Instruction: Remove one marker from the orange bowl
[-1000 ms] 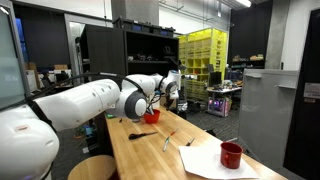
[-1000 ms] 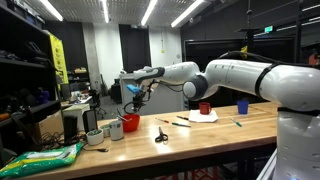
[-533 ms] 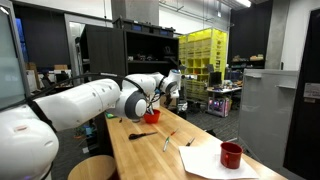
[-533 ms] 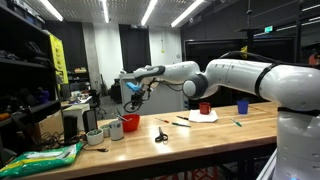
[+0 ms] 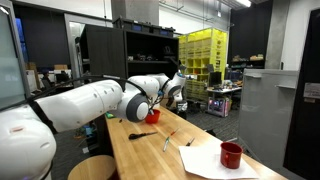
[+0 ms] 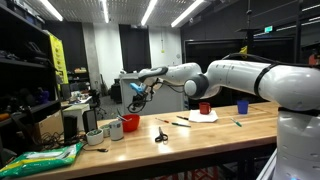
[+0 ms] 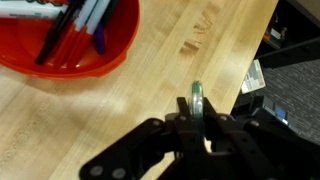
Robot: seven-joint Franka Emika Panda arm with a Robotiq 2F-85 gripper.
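I should keep lowering my gripper until the marker touches the wood and then let go, because the marker hangs clear of the orange bowl's rim [image 7: 112, 62] over open table [image 7: 186, 73].
The orange bowl [image 7: 70, 45] sits on the wooden table at the top left of the wrist view and holds several markers [image 7: 75, 25] with red, blue and black bodies. My gripper [image 7: 197, 112] is shut on one marker [image 7: 197, 97], seen end-on between the fingers, above bare table to the right of the bowl. In both exterior views the gripper [image 5: 170, 95] [image 6: 137, 93] hangs above and slightly to the side of the bowl [image 5: 151, 117] [image 6: 130, 123].
A dark red mug [image 5: 231, 155] stands on white paper [image 5: 205, 160]. Scissors [image 6: 160, 135] and loose pens lie mid-table. A blue cup [image 6: 242, 107], two small cups [image 6: 105, 133] and a green bag [image 6: 45, 158] are also on the table. The table edge [image 7: 262, 60] is close.
The gripper has shifted slightly sideways away from the bowl, with the marker held in it.
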